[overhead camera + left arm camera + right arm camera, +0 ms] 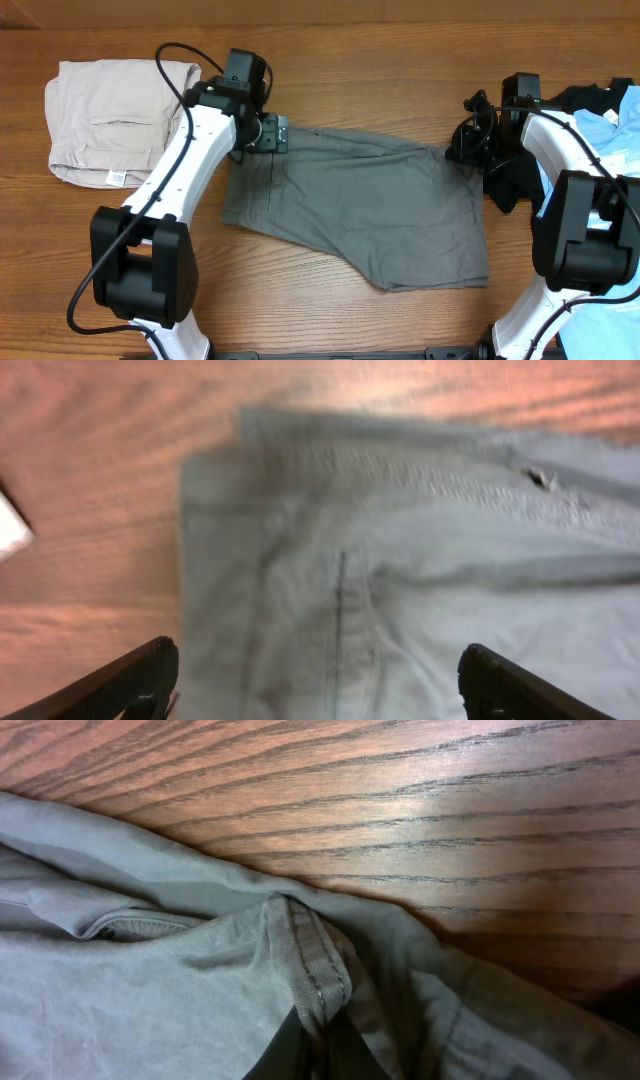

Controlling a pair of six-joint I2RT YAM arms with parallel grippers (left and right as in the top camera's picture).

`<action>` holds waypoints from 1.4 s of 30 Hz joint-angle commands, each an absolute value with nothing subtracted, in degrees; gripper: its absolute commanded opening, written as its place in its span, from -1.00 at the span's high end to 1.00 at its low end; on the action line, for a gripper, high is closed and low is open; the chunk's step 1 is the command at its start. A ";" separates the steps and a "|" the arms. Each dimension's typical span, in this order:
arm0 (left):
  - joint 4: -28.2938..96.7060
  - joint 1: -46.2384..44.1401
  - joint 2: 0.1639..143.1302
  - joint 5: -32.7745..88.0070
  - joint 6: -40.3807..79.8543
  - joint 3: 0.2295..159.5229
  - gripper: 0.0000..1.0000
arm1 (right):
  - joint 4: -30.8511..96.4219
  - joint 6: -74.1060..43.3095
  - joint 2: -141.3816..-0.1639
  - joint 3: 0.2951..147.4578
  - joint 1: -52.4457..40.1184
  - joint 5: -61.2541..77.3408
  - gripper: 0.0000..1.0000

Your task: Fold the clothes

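Observation:
The grey shorts' top layer will come up off a flat under layer when I lift, because another cloth edge shows past the hem.
The grey shorts lie spread across the middle of the wooden table. My left gripper hovers at their upper left corner. In the left wrist view the gripper is open, one fingertip off the cloth's left edge and the other over the grey shorts. My right gripper is at the shorts' upper right corner. In the right wrist view the right gripper is shut on a stitched hem fold of the shorts, bunched up between the fingers.
Folded beige shorts rest at the far left. A light blue T-shirt and a black garment are piled at the right edge beside the right arm. Bare wood lies beyond the shorts' far edge.

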State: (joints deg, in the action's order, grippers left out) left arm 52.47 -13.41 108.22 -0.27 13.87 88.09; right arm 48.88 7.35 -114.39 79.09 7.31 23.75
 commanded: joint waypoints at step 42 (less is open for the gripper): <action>37.17 1.72 123.20 32.21 -11.73 88.25 -0.18 | 47.00 7.51 -115.07 77.82 7.25 24.51 0.65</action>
